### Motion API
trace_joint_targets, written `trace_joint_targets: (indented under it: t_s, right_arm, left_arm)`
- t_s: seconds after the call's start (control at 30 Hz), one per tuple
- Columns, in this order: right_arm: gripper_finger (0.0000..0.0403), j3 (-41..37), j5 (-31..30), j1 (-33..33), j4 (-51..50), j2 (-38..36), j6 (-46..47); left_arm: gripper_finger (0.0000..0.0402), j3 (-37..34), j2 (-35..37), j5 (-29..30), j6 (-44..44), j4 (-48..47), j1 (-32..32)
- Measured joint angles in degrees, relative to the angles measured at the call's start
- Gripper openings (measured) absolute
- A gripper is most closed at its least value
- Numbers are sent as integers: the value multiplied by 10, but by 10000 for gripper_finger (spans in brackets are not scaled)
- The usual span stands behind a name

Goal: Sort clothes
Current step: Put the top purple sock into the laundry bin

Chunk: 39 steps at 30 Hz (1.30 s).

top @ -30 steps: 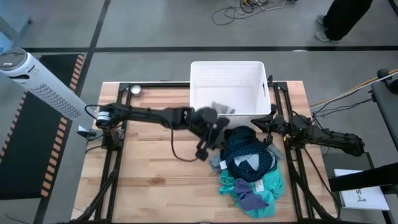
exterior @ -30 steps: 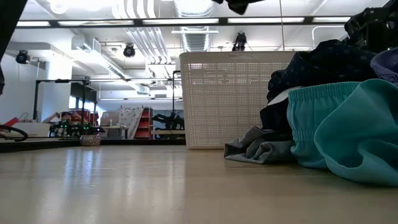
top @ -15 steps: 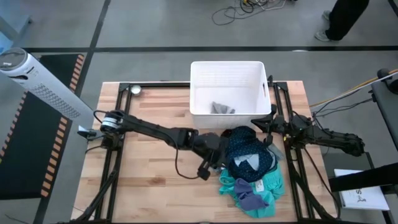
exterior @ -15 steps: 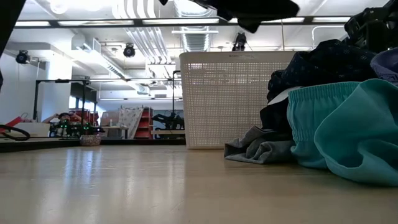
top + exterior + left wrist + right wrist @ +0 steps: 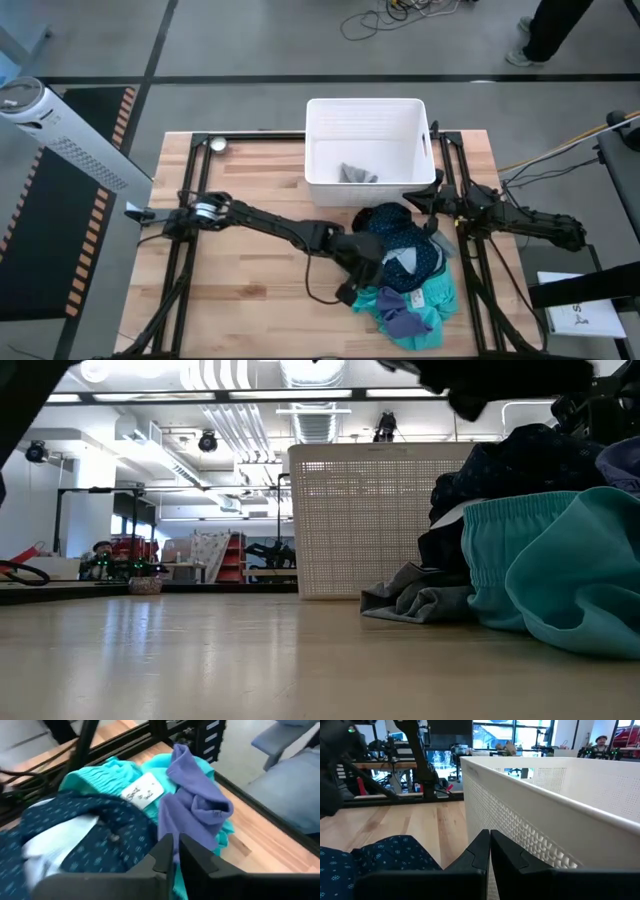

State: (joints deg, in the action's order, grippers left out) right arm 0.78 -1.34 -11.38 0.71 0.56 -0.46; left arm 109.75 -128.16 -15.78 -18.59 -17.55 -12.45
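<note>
The purple garment's edge is at my left gripper's nearly closed fingers, so I should open them around the purple cloth before I lift it to the white basket.
The clothes lie in a pile at the table's near right. A navy patterned garment is on top toward the far side. Below it are a teal one with a white label and a small purple one lying on the teal. A grey garment rests on the table at the pile's left foot. Another grey piece lies inside the white basket. My left gripper hovers shut above the pile's left side. My right gripper is shut beside the basket's wall.
The white basket stands at the table's far middle, its perforated wall right next to my right gripper. Bare wood stretches left of the pile. A white fan tower stands off the table's left. A person stands beyond the far right.
My left gripper has swung from the basket's front wall toward the table's near edge and to the right, sinking as it went, and now hangs over the left side of the pile. The clothes and my right arm have kept still.
</note>
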Motion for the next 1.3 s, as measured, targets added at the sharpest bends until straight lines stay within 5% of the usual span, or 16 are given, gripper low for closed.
trace_joint_targets:
  t_s: [0.33,0.57,0.97,1.3]
  right_arm:
    - [0,0,0,0,-2,0,-4]
    - [0,0,0,0,-3,1,-4]
    - [0,0,0,0,-2,3,-5]
    - [0,0,0,0,-2,4,-5]
  left_arm:
    - [160,167,-119,-32,5,-93,-4]
    - [208,181,-127,-26,9,-104,0]
    - [126,154,-127,-27,32,-77,5]
    - [7,146,-127,-32,35,-75,6]
